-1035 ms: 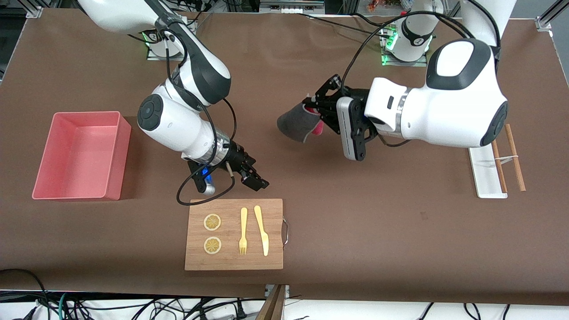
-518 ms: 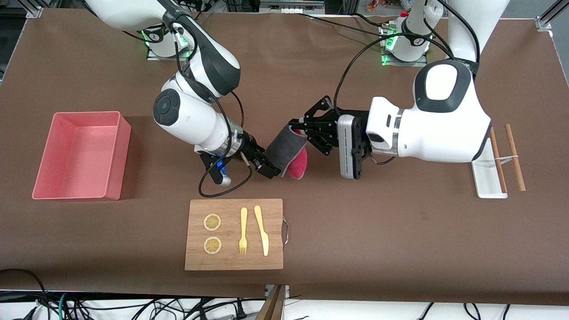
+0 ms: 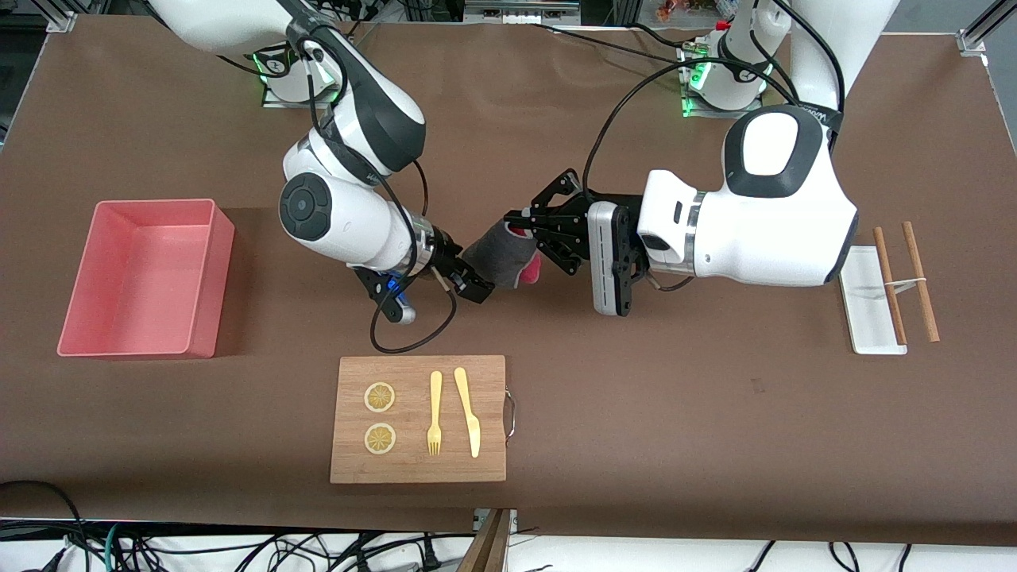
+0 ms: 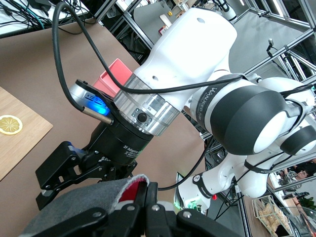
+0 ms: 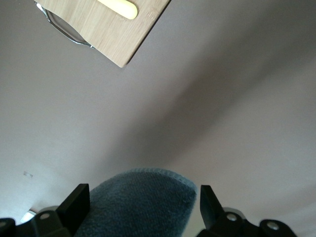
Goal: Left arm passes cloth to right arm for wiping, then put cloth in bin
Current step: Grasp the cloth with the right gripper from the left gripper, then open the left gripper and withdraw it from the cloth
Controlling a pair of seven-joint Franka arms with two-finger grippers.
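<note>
Crimson (image 3: 531, 271) peeks from under the curled cloth (image 3: 500, 253), so I expect the cloth to fan out in open folds when I carry it with my right gripper.
The cloth (image 3: 496, 253), dark grey outside and crimson inside, hangs in the air between the two grippers, over the bare table between the cutting board and the arms' bases. My left gripper (image 3: 520, 232) is shut on its upper edge, as the left wrist view shows (image 4: 149, 190). My right gripper (image 3: 474, 286) is open, and the cloth's free end (image 5: 140, 202) lies between its two fingers (image 5: 79, 197) without being touched by them. The pink bin (image 3: 143, 278) stands empty at the right arm's end of the table.
A wooden cutting board (image 3: 419, 419) with lemon slices, a fork and a knife lies nearer the front camera than the grippers. A white tray (image 3: 866, 306) and two thick wooden rods joined by a white crosspiece (image 3: 914, 278) lie at the left arm's end.
The left arm has carried the cloth down toward the right arm. The right gripper has moved toward the left one, and the cloth's end now sits between its open fingers.
</note>
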